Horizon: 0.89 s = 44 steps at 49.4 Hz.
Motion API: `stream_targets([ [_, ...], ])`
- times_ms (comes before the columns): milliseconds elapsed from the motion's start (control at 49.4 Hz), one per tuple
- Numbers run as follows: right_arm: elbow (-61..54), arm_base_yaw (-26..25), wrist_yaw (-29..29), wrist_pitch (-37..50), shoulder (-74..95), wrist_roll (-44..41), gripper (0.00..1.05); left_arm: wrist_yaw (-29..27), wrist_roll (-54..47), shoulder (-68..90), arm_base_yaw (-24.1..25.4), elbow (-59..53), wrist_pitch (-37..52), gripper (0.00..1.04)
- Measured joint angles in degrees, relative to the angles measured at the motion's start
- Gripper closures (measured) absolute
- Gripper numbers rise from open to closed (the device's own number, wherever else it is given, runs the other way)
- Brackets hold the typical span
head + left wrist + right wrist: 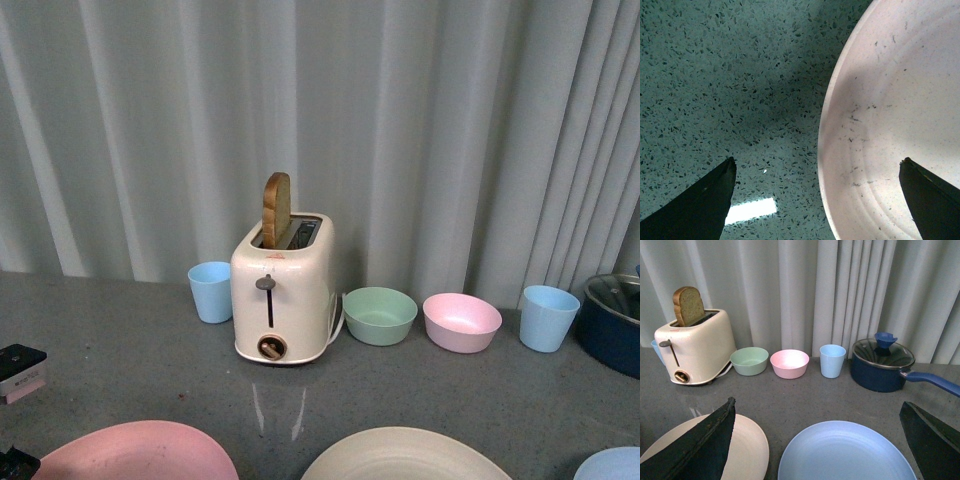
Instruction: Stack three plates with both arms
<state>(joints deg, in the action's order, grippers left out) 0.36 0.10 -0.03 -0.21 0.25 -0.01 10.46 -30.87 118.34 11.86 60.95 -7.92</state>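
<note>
My gripper will carry the pink plate (145,452) over and stack it, and the pink plate will cover the cream plate (405,455) because the two look about equally wide.
Three plates lie along the table's near edge: the pink plate (140,452) at the left, the cream plate (405,455) in the middle, the light blue plate (615,465) at the right. My left gripper (817,172) is open just above the pink plate's (890,125) rim, one finger over the plate, the other over bare table. My right gripper (817,412) is open above the light blue plate (845,452), with the cream plate (747,450) beside it. Only my left gripper shows in the front view, at the left edge.
A cream toaster (283,295) with a bread slice stands at the back. Beside it are a light blue cup (211,291), a green bowl (380,315), a pink bowl (461,322), another blue cup (548,317) and a dark blue lidded pot (883,364).
</note>
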Motion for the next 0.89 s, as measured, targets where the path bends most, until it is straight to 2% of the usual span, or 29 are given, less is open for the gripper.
stream_targets([
  [304,0.00,0.00,0.00,0.00,0.00,0.00,0.07,-2.84,0.46,1.57,-1.22,-0.96,2.49,0.08],
  [567,0.00,0.00,0.00,0.00,0.00,0.00,0.07,-3.37,0.48,1.88,-1.33,-0.96,2.62,0.58],
  [749,0.00,0.00,0.00,0.00,0.00,-0.02,0.07,-3.45,0.46,1.88,-1.31,-0.96,2.62,0.84],
  [891,0.00,0.00,0.00,0.00,0.00,0.00,0.07,-2.36,1.14,1.77,-1.31,-0.50,2.60,0.99],
])
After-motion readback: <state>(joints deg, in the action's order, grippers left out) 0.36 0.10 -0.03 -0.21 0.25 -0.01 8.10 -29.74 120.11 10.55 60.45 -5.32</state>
